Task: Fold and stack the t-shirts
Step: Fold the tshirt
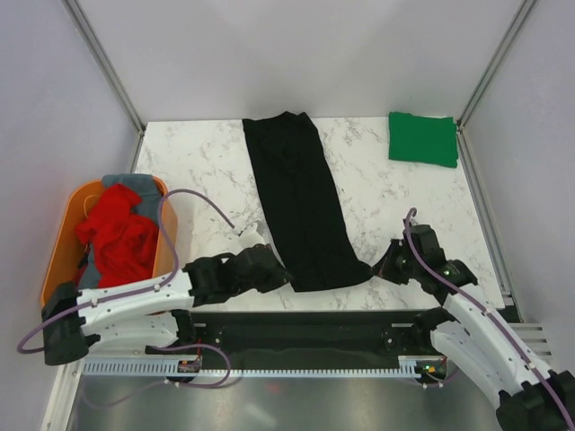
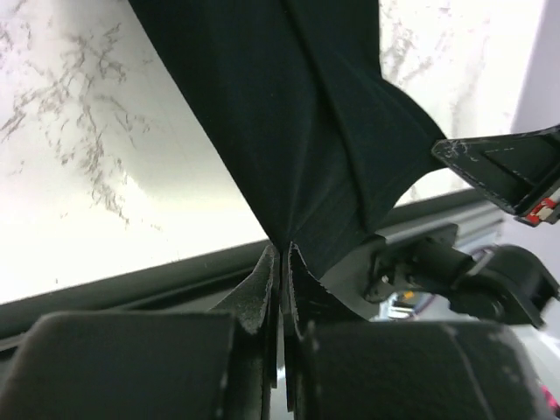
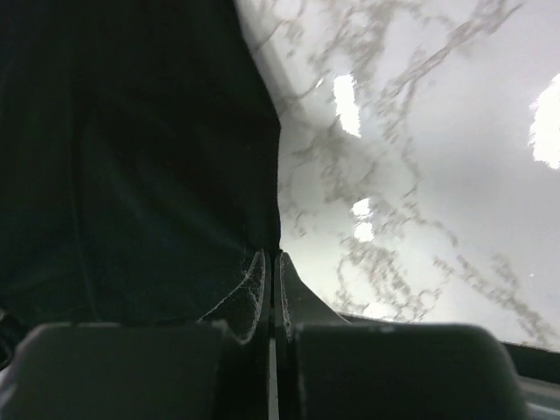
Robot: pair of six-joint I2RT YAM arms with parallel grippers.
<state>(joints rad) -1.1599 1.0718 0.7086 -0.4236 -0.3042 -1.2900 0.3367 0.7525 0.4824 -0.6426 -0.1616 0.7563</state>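
Note:
The black t-shirt's near end [image 1: 328, 277] is already close to the table's near edge. So both my grippers should bring its corners outward over the t-shirt's middle [image 1: 304, 195].
The black t-shirt [image 1: 302, 202] lies as a long folded strip down the middle of the marble table. My left gripper [image 1: 286, 275] is shut on its near left corner; in the left wrist view [image 2: 282, 249] the black cloth [image 2: 297, 114] rises from the pinched jaws. My right gripper [image 1: 379, 267] is shut on its near right corner, seen in the right wrist view [image 3: 272, 255] with the black cloth [image 3: 131, 157] to the left. A folded bright green t-shirt [image 1: 422, 138] lies at the far right. The red t-shirt [image 1: 117, 235] and grey t-shirt [image 1: 131, 183] lie crumpled in the orange tub.
The orange tub [image 1: 59, 241] stands at the table's left edge. White walls with metal frame posts [image 1: 104, 63] close in the back and sides. A black rail [image 1: 296, 332] runs along the near table edge between the arm bases.

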